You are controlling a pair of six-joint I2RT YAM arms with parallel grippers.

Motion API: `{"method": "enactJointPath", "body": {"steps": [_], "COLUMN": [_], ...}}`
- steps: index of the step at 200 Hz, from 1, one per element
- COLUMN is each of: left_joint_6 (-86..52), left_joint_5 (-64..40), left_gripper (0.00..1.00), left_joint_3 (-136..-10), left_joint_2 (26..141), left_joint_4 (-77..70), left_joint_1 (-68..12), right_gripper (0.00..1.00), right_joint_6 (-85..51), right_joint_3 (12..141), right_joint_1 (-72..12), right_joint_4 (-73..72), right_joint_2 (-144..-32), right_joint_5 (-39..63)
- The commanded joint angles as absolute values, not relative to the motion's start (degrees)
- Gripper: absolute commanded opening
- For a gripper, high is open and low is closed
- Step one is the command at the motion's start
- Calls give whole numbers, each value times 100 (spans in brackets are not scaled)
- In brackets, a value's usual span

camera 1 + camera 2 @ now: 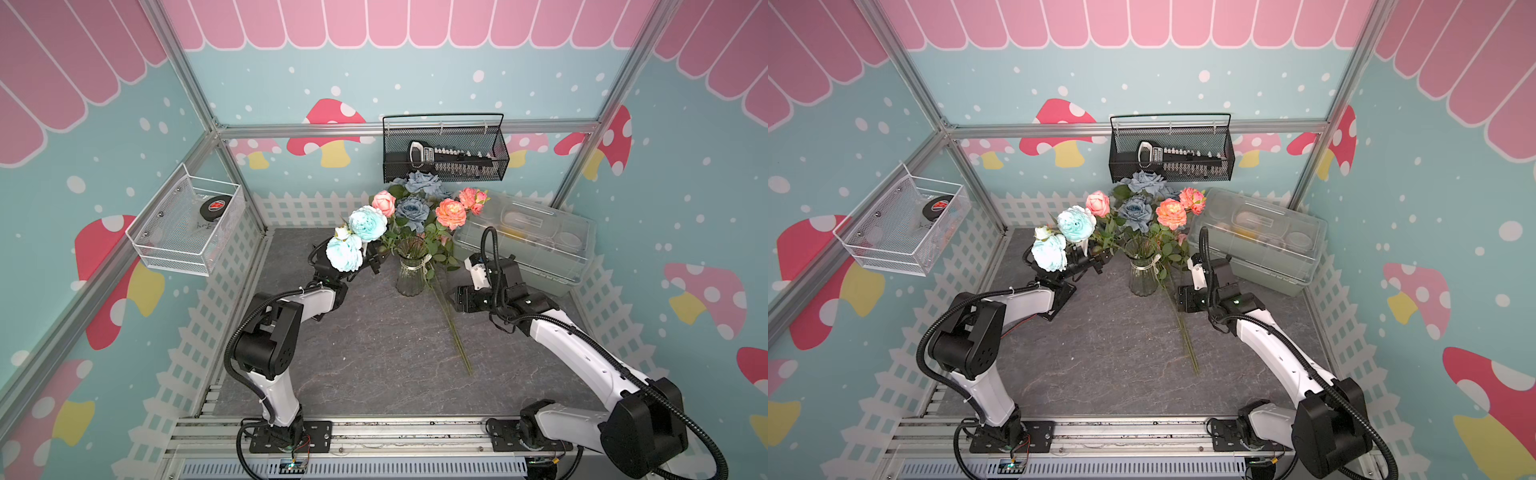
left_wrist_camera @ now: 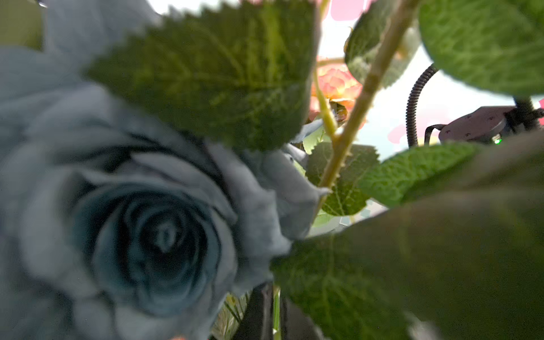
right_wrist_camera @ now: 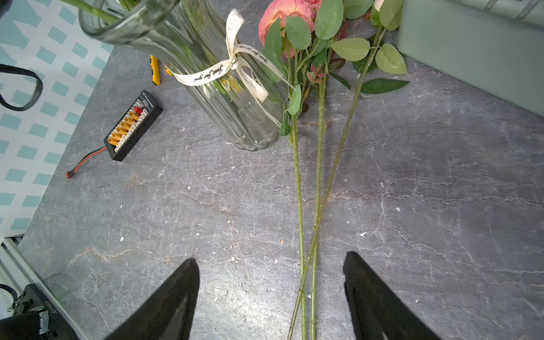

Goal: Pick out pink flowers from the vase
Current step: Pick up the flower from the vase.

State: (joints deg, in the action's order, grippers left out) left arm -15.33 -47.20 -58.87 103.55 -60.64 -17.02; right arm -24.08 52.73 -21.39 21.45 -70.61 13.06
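Next, my left gripper opens, takes the stem in line with my fingers and lifts, because the pink rose's stem lies slanted across it beside the grey-blue rose.
The clear ribbed vase, a cream ribbon at its neck, stands mid-table. Pink flowers rise from it: a pink rose and coral blooms. Three more pink flower stems lie on the table beside the vase, one bloom showing. My left gripper is among the leaves left of the vase, shut on a thin green stem; leaves hide which bloom it carries. Over the lying stems my right gripper hovers open.
Grey-blue roses and aqua blooms share the vase. A translucent lidded box stands back right. A black mesh basket and a white wire basket hang on the walls. A black connector board lies left of the vase.
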Motion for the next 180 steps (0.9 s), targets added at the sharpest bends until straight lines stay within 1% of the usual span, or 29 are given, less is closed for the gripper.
{"method": "enactJointPath", "body": {"steps": [1, 10, 23, 48, 68, 85, 98, 112, 140, 152, 161, 180], "left_joint_6": [-1213, -1155, -1135, -1055, -953, -1102, -1247, -1373, -1414, -1415, -1415, -1353], "left_joint_5": [-4821, -4816, -4821, -4761, -4726, -4778, -4780, -4765, -4805, -4789, -4792, -4765], "left_gripper": [27, 37, 44, 50, 50, 48, 43, 40, 23, 18, 12, 7], "left_joint_3": [-6055, -6013, -5938, -5794, -5712, -5774, -5808, -5832, -6064, -6106, -6119, -6147], "left_joint_2": [10049, 10022, 10011, 10005, 10034, 10162, 10246, 10312, 10430, 10424, 10386, 10235], "left_joint_4": [-5382, -5313, -5325, -5323, -5292, -5479, -5704, -6043, -5980, -5933, -5924, -5582], "left_joint_1": [-1731, -1732, -1731, -1731, -1730, -1731, -1731, -1748, -1783, -1797, -1808, -1805], "right_gripper": [76, 76, 76, 76, 76, 76, 76, 76, 76, 76, 76, 76], "right_joint_6": [-2391, -2391, -2391, -2392, -2392, -2386, -2393, -2417, -2414, -2395, -2391, -2383], "right_joint_3": [5175, 5177, 5186, 5197, 5195, 5194, 5195, 5179, 5170, 5183, 5177, 5190], "right_joint_1": [-2145, -2148, -2151, -2140, -2150, -2145, -2145, -2140, -2145, -2145, -2142, -2145], "right_joint_4": [2136, 2143, 2142, 2144, 2138, 2128, 2105, 2076, 2084, 2093, 2092, 2092], "right_joint_2": [-6900, -6888, -6881, -6880, -6881, -6914, -6952, -6975, -6976, -6964, -6961, -6976], "right_joint_5": [1305, 1310, 1303, 1308, 1301, 1290, 1318, 1336, 1327, 1318, 1318, 1327]}}
